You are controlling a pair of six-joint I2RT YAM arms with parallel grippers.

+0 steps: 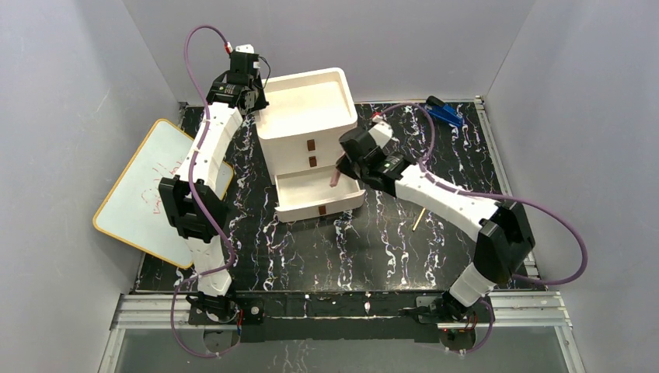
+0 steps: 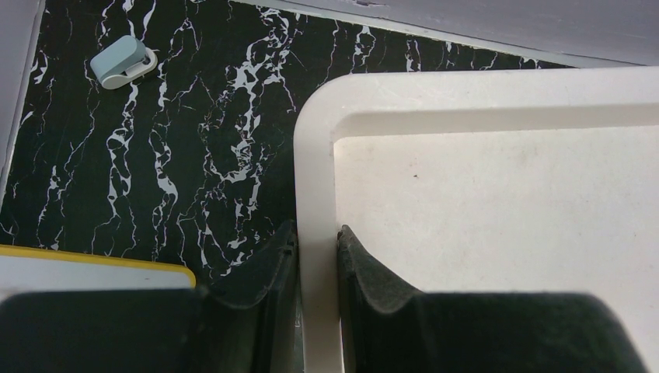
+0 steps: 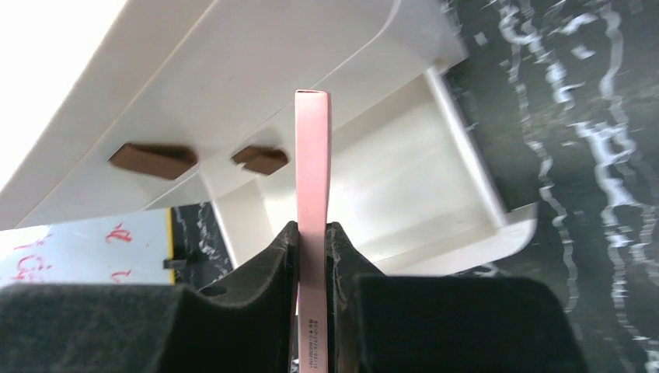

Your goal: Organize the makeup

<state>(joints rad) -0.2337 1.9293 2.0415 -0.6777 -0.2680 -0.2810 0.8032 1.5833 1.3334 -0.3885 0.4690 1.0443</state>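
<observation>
My right gripper is holding the pink makeup case (image 1: 335,179) over the open, empty bottom drawer and should now lower it until it nears the drawer's bottom (image 1: 312,191), then release.
A white drawer unit (image 1: 273,141) stands mid-table with its bottom drawer (image 1: 289,208) pulled open. My right gripper (image 1: 339,165) is shut on a long, slim pink box and holds it above the open drawer (image 3: 404,179). The box shows as a small pink strip in the top view (image 1: 334,178). My left gripper (image 1: 250,101) is shut on the left rim of the unit's top tray (image 2: 315,179). A thin yellowish stick (image 1: 418,219) lies on the table right of the drawer. The compact, sponge and puff are out of view.
A yellow-edged whiteboard (image 1: 148,190) lies at the table's left edge. A blue stapler-like object (image 1: 444,113) sits at the back right. A small pale grey-blue item (image 2: 123,62) lies on the marble top left of the unit. Grey walls enclose the table.
</observation>
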